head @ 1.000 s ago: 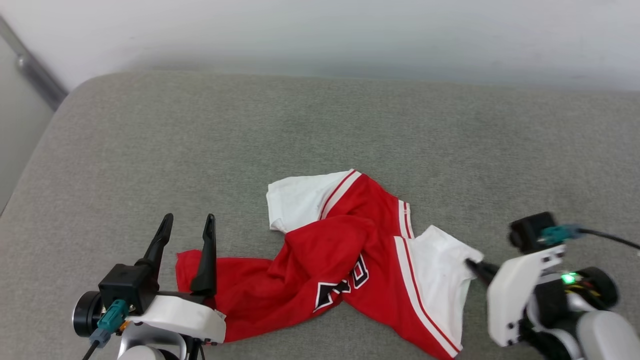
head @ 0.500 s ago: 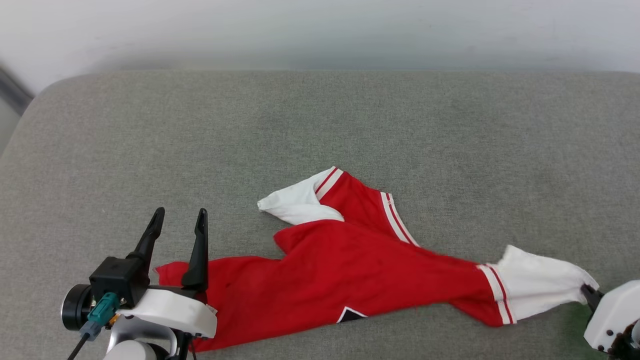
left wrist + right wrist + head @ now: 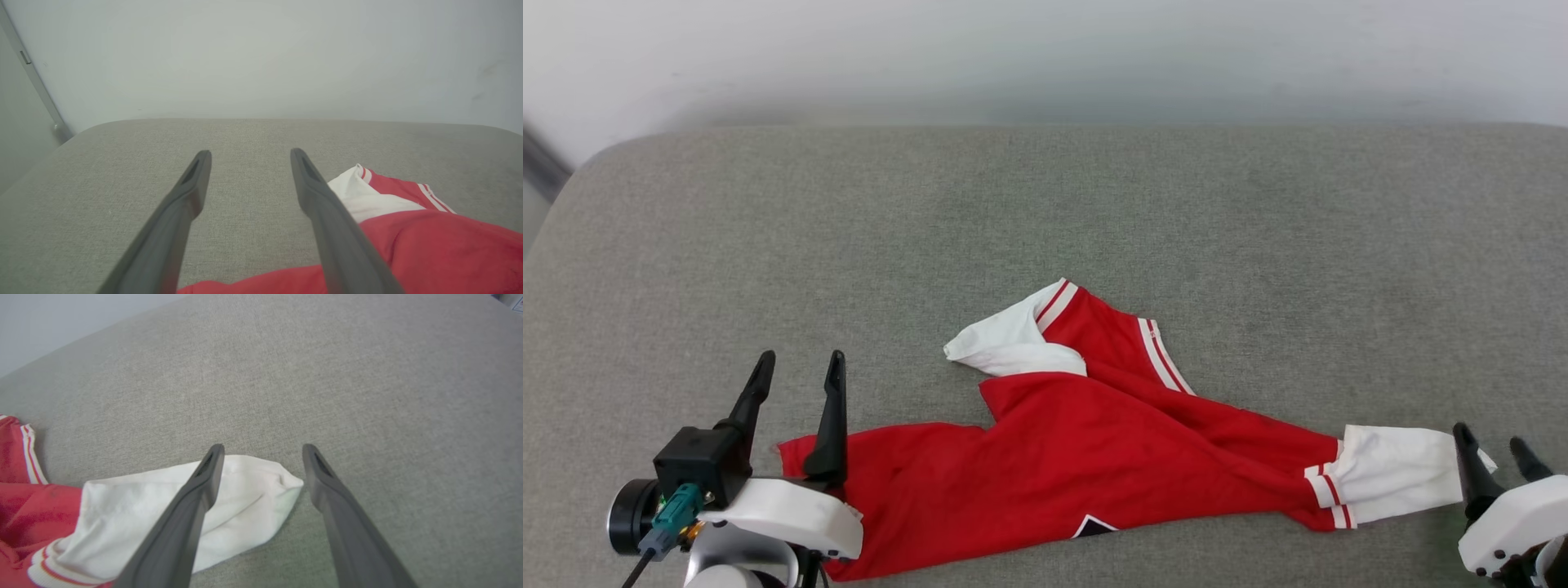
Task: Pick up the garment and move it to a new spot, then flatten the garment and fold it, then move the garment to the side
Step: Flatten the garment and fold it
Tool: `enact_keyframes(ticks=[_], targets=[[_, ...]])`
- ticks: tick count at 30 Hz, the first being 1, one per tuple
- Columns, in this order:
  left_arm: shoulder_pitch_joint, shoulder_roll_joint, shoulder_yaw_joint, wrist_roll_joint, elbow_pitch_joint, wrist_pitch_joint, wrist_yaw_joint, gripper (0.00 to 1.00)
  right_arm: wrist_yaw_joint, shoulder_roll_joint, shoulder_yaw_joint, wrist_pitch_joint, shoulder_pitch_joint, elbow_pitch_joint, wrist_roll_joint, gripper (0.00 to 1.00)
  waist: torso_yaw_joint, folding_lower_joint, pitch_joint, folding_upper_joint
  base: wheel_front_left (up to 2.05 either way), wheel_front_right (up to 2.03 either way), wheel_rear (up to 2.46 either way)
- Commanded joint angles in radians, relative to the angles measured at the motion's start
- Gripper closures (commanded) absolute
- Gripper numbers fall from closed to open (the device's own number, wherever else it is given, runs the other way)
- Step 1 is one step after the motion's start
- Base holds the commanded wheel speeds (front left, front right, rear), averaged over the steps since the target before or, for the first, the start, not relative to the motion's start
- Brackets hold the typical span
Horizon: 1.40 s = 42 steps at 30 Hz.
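Note:
The red garment seems to have a black print with a white edge that is still mostly hidden, because only a white-edged black corner pokes out at the front edge.
The red garment lies stretched along the near part of the grey cushion, one white sleeve pulled out to the right, the other white sleeve folded at the back. A black corner of a numeral peeks out at its front edge. My left gripper stands open at the garment's left end, its right finger over the red hem. My right gripper is open just above the tip of the right sleeve, holding nothing.
The grey cushion spreads wide behind and to both sides of the garment. A pale wall runs along its back edge, and the cushion's rounded corner drops off at the far left.
My right gripper dragged the white sleeve out to the right, stretching the garment flat, then let go and now stands open. The head camera shifted. The left gripper stayed open.

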Motion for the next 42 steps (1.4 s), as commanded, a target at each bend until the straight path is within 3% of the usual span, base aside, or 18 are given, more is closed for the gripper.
enact_keyframes(ticks=[1,8,13,22,30,42], targets=[[0.014,0.004,0.004,-0.001,0.000,0.002,0.007,0.00,0.000,0.004,0.005,-0.024,0.011,-0.017,-0.007,0.00,-0.005,0.0000,-0.008,0.0000,0.00,0.00,0.00],[0.037,0.028,0.027,-0.023,-0.017,0.039,0.028,0.00,0.000,0.039,0.055,-0.204,0.050,-0.164,-0.069,0.00,-0.035,0.0000,-0.042,0.0000,0.00,0.00,0.00],[-0.017,0.060,0.025,-0.064,-0.025,0.133,-0.005,0.00,0.000,0.060,0.123,-0.241,0.054,-0.259,-0.110,0.00,-0.054,0.0000,-0.052,0.0000,0.00,0.00,0.00],[-0.232,0.118,-0.043,-0.153,0.045,0.452,-0.121,0.00,0.000,0.078,0.227,-0.189,0.063,-0.403,-0.131,0.00,-0.122,0.0000,-0.003,0.0000,0.00,0.00,0.00],[-0.419,0.157,-0.122,-0.224,0.170,0.763,-0.220,0.00,0.000,0.082,0.273,-0.202,0.027,-0.445,-0.123,0.00,-0.197,0.0000,0.092,0.0000,0.00,0.00,0.00],[-0.459,0.206,-0.221,-0.287,0.296,1.077,-0.277,0.00,0.000,0.083,0.279,-0.266,-0.001,-0.366,-0.041,0.00,-0.267,0.0000,0.176,0.0000,0.00,0.00,0.00]])
